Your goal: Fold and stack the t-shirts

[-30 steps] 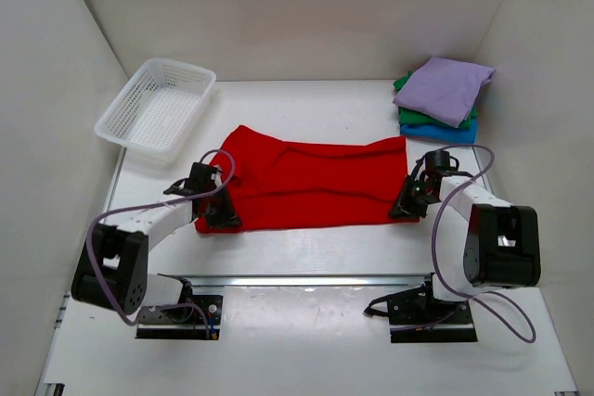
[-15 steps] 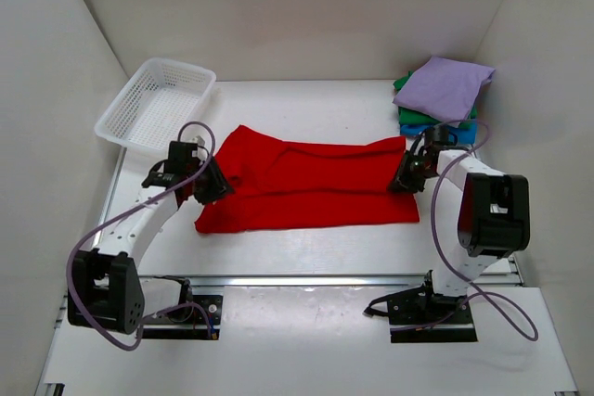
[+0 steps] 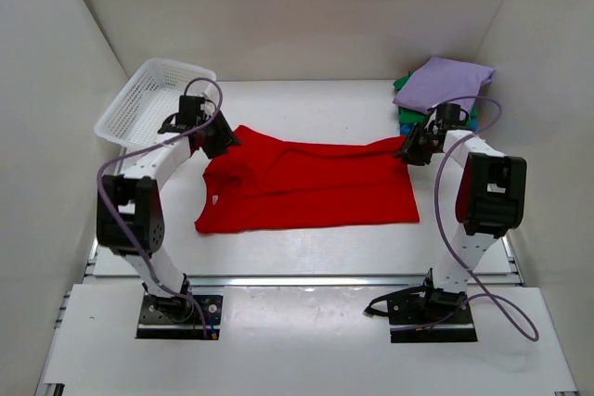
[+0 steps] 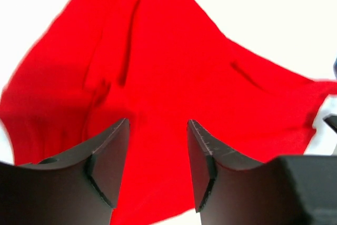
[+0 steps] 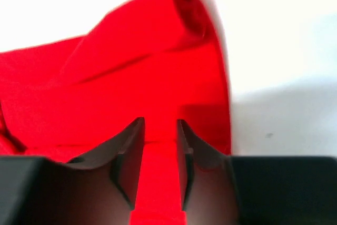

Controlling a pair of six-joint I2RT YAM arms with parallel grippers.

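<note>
I expect the red t-shirt (image 3: 316, 190) to bunch up into soft folds at its far corner when I pull with my left gripper, because loose creases (image 3: 244, 172) gather near that corner.
The bright red t-shirt (image 3: 311, 183) lies spread flat and wide across the middle of the table. My left gripper (image 3: 221, 141) is at its far left corner, with the jaws apart over the cloth (image 4: 158, 122) and nothing pinched. My right gripper (image 3: 409, 152) is at the far right corner, its jaws narrowly apart over the red cloth (image 5: 160, 121). The cloth runs on past both fingers. A folded lavender t-shirt (image 3: 447, 83) tops a stack at the far right, with a green one (image 3: 402, 83) under it. The blue one is mostly hidden by my right arm.
A white plastic mesh basket (image 3: 119, 123) stands at the far left, just behind my left wrist. White walls close in the table on the left, back and right. The stack sits right behind my right wrist.
Both grippers have moved from the red shirt's near corners along its side edges to its far corners. The shirt's near edge stays in place. A small ruck now shows on its left edge.
</note>
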